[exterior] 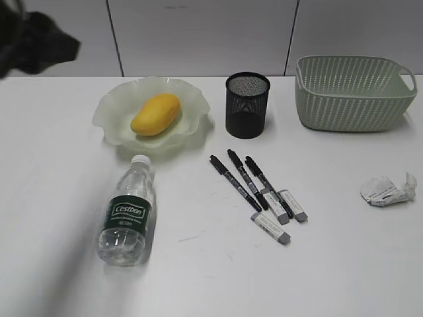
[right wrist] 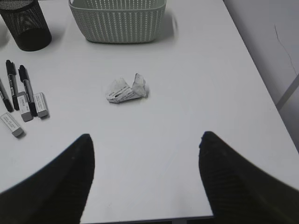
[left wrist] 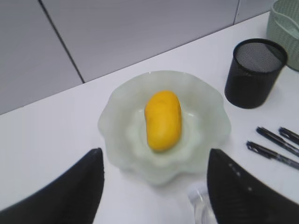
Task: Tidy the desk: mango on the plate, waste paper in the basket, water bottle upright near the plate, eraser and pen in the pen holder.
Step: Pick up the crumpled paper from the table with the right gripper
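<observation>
I expect the waste paper (exterior: 387, 191) to stay bunched together when I carry it to the basket, because the upturned tip (exterior: 410, 185) is joined to the crumpled lump.
The yellow mango (exterior: 156, 113) lies in the pale green plate (exterior: 109, 109). In front of the plate the water bottle (exterior: 127, 214) lies on its side, cap toward the plate. Three pens (exterior: 241, 178) and three erasers (exterior: 281, 211) lie loose in front of the black mesh pen holder (exterior: 247, 105). The waste paper (exterior: 386, 190) rests at the right, in front of the basket (exterior: 353, 92). My left gripper (left wrist: 154, 151) hangs open above the plate's near rim and holds nothing. My right gripper (right wrist: 145, 135) stands open over bare desk, short of the waste paper (right wrist: 126, 89).
The left arm (exterior: 33, 39) shows as a dark blur in the exterior view's top left corner. A panelled wall runs behind the desk (exterior: 330, 264). The desk's right edge (right wrist: 266, 107) drops off well to the right of the waste paper, past a wide stretch of bare desk.
</observation>
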### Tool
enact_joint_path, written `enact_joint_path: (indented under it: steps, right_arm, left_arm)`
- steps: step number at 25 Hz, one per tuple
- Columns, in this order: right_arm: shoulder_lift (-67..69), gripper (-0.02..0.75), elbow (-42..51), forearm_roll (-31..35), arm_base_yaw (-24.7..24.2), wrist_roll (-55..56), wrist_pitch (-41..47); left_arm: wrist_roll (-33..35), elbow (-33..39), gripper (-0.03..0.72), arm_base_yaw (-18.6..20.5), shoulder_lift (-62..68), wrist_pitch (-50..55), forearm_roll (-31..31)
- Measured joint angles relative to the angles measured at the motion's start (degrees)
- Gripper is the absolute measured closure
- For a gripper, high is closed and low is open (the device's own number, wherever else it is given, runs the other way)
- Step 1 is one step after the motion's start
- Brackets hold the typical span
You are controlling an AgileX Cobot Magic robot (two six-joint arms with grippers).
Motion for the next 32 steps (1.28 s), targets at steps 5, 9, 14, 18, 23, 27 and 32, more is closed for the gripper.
enact_joint_path:
  steps: [5,9,14,18,23,27,32]
  right_arm:
    - [0.00,0.188,0.00,0.00,0.00,0.00,0.00]
    - [0.00,0.188,0.00,0.20,0.00,0.00,0.00]
    - [0.00,0.188,0.00,0.26,0.00,0.00,0.00]
    - [0.00,0.188,0.00,0.49,0.00,0.00,0.06]
    - [0.00,0.188,0.00,1.12,0.00,-0.25,0.00]
    - [2.10,0.189,-0.24,3.52,0.00,-4.56,-0.85]
    - [23.24,0.189,-1.49,3.92,0.00,-6.42,-7.61]
  left_arm:
    - [-0.02,11.02,0.174,0.00,-33.73,19.60,0.26]
    - [-4.95,13.49,0.174,0.00,-51.19,34.49,1.38]
    - [-10.73,16.71,0.174,1.27,-62.69,43.38,3.65]
    - [-11.37,20.07,0.175,2.39,-67.52,41.99,2.96]
    - [-11.49,20.50,0.176,2.74,-68.48,41.36,2.78]
    - [-11.54,20.50,0.179,3.02,-68.48,41.18,2.77]
    - [-11.54,20.50,0.195,9.09,-68.48,41.11,2.73]
